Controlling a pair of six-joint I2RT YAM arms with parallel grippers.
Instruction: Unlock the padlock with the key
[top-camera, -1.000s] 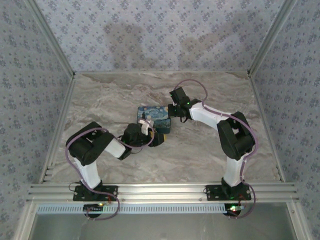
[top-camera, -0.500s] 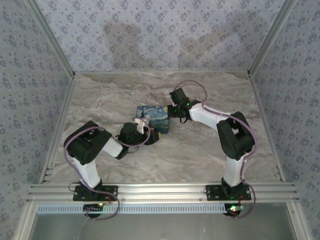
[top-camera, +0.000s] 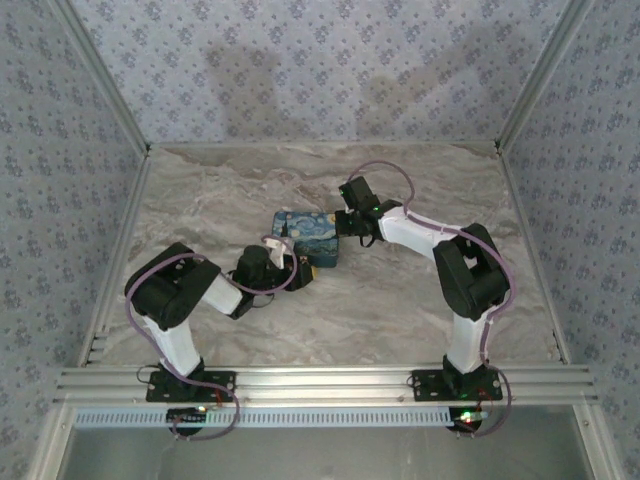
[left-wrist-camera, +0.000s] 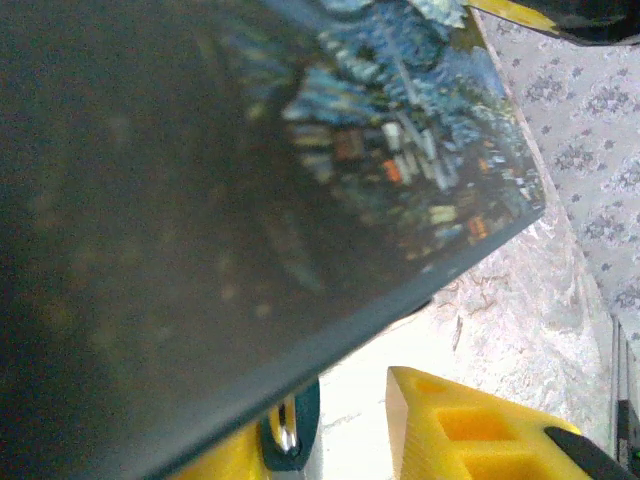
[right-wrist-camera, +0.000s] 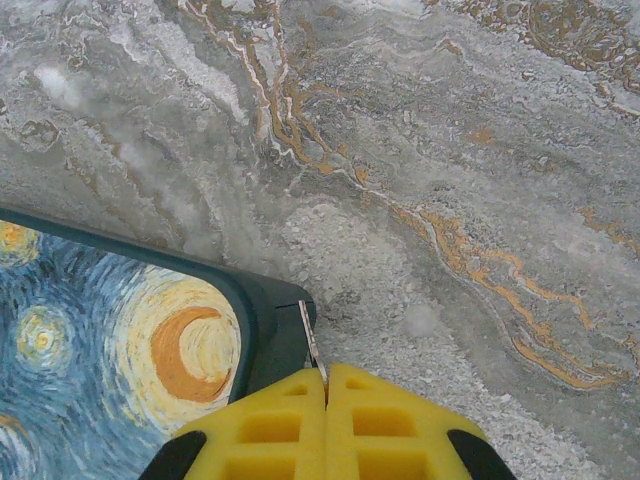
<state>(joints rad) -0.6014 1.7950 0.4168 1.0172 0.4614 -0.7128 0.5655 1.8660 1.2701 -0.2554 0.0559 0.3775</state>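
The padlock (left-wrist-camera: 291, 430) is off-centre in the robot's left gripper, so that gripper should open wider while the right gripper pushes the box's end (right-wrist-camera: 275, 335), before it grips the padlock.
Between the yellow fingers of my left gripper (left-wrist-camera: 335, 420) sits a dark teal tab (left-wrist-camera: 308, 420), its metal part showing, tucked under the lower edge of the painted box (left-wrist-camera: 400, 150). It rests against the left finger; a gap separates it from the right finger (left-wrist-camera: 470, 430). That gripper (top-camera: 300, 268) is at the box's near side. At the box's right end, my right gripper (right-wrist-camera: 326, 375) is shut on the key (right-wrist-camera: 313, 340). The thin metal blade pokes out beside the box's dark corner (right-wrist-camera: 280, 320).
The blue-and-yellow swirly box (top-camera: 308, 236) lies mid-table on the marble surface (top-camera: 400, 300). Patterned walls and metal frame rails (top-camera: 120, 250) enclose the table on three sides. Both arms reach in toward the box from the near edge.
The left arm has drawn back a little toward the left and its jaws have narrowed. The right arm and the box have stayed put.
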